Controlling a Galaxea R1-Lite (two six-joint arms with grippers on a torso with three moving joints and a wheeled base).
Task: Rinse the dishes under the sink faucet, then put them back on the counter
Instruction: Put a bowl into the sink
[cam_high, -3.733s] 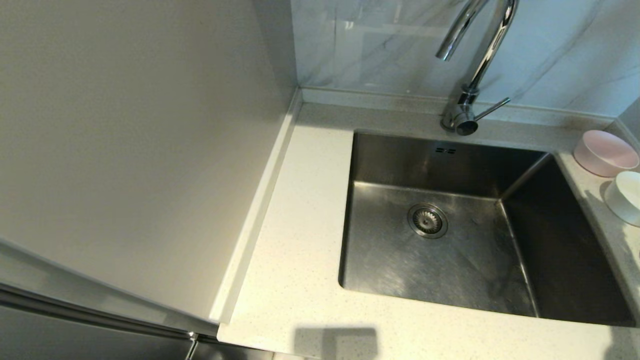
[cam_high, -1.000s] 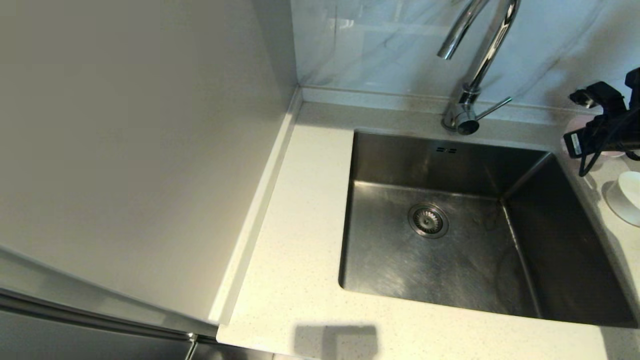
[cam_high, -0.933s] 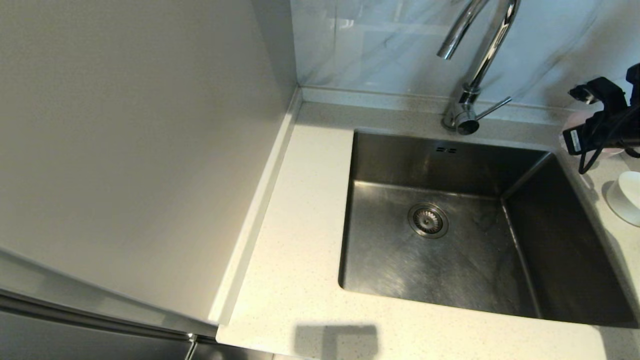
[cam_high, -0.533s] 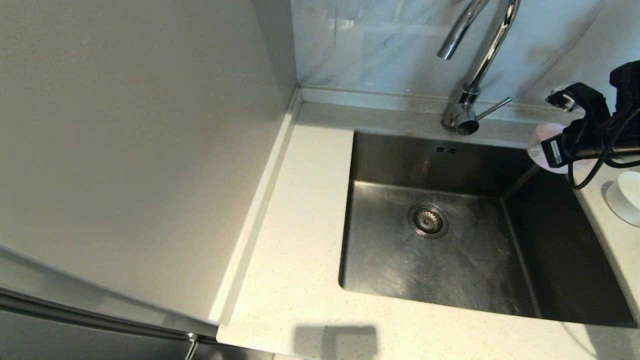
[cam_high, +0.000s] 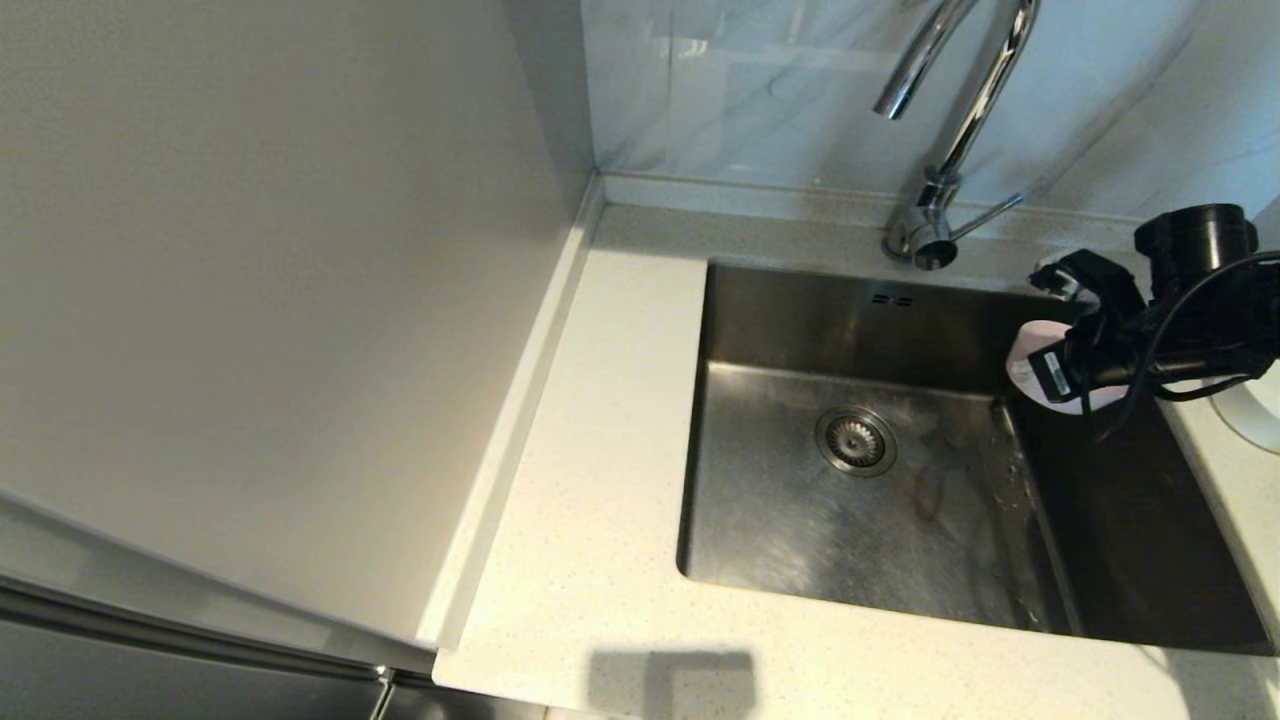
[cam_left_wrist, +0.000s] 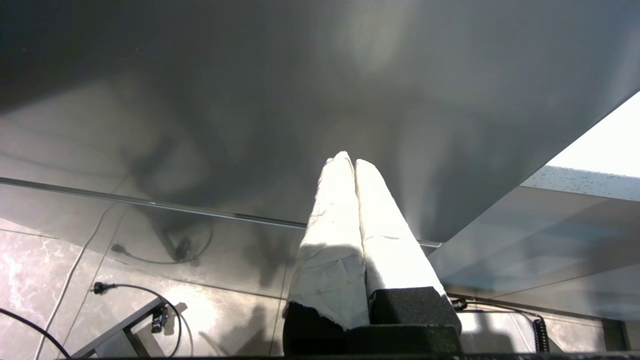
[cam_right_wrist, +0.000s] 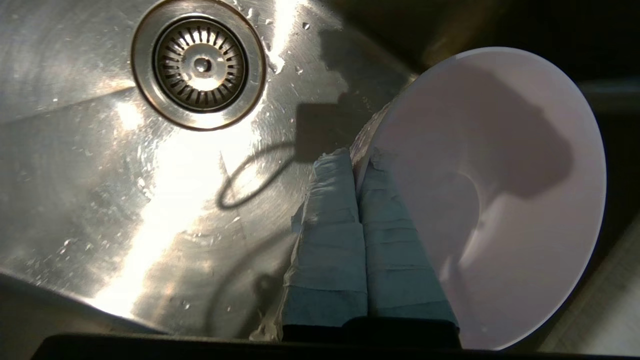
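The pink bowl (cam_high: 1034, 348) is above the sink with its opening up, so my right gripper should keep lowering it to the sink's clear bottom beside the drain strainer (cam_high: 960, 438) and let go there.
My right gripper (cam_right_wrist: 357, 157) is shut on the rim of the pale pink bowl (cam_right_wrist: 500, 175), one finger inside and one outside. In the head view it holds the pink bowl (cam_high: 1024, 348) tilted inside the right side of the steel sink (cam_high: 780, 540), right of the drain strainer (cam_high: 855, 441). The chrome faucet (cam_high: 950, 130) stands behind the sink; I see no water running from it. A white bowl (cam_high: 1262, 420) sits on the counter (cam_high: 610, 420) at the right edge. The white bowl is partly hidden by my right arm. My left gripper (cam_left_wrist: 348, 160) is shut and empty, parked low beside a grey panel.
A tall pale panel (cam_high: 280, 300) walls off the counter's left side. The faucet's thin lever (cam_high: 985, 216) points right, toward my right arm. Marble-look tiles (cam_high: 760, 90) rise behind the counter's raised back edge. Water drops lie on the sink floor (cam_right_wrist: 75, 175).
My right arm came in from the right, closed on the pink bowl on the counter, carried it left and nearer, and lowered it into the sink. The white bowl stayed put.
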